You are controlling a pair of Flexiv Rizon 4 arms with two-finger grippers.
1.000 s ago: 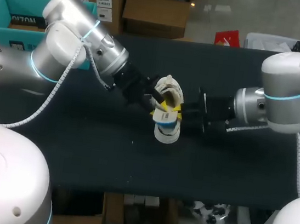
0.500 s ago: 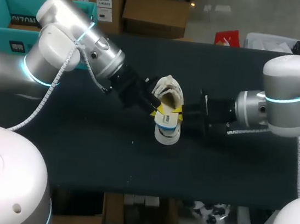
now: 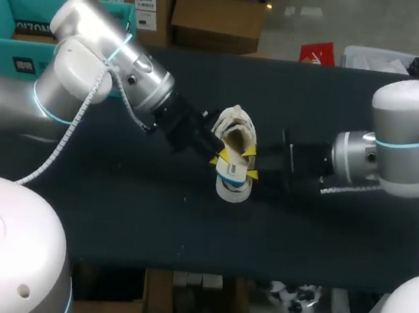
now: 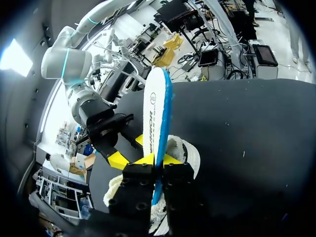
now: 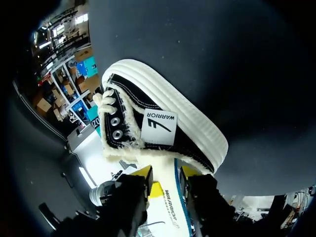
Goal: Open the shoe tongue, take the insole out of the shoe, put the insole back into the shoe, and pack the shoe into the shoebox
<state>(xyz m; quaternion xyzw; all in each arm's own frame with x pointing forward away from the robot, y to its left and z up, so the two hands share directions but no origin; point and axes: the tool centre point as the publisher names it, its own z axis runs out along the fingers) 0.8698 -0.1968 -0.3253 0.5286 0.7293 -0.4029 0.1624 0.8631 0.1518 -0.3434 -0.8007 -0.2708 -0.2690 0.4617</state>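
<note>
The insole (image 3: 232, 172) sticks up steeply out of the shoe's opening (image 3: 236, 140), so it will slip in toe first when I push, and its heel end will stay up.
A black canvas shoe (image 3: 234, 125) with cream fleece lining and a white sole lies mid-table, shown on its side in the right wrist view (image 5: 148, 131). A white insole (image 3: 231, 181) with a blue underside sticks out of its opening. My left gripper (image 3: 217, 157) comes in from the left and is shut on the insole's edge (image 4: 157, 108), its yellow tips (image 4: 157, 160) pressed to both faces. My right gripper (image 3: 251, 164) stands on the other side, open. The insole (image 5: 170, 202) passes between its fingers (image 5: 164, 173) with small gaps.
An open teal box (image 3: 12, 15) stands at the table's far left back corner. Black tabletop (image 3: 184, 230) stretches in front of the shoe and to both sides. Both arms crowd the middle, close to each other.
My left gripper has shut on the insole. My right gripper has opened off it, and that arm has drawn back a little to the right. The shoe stayed put.
</note>
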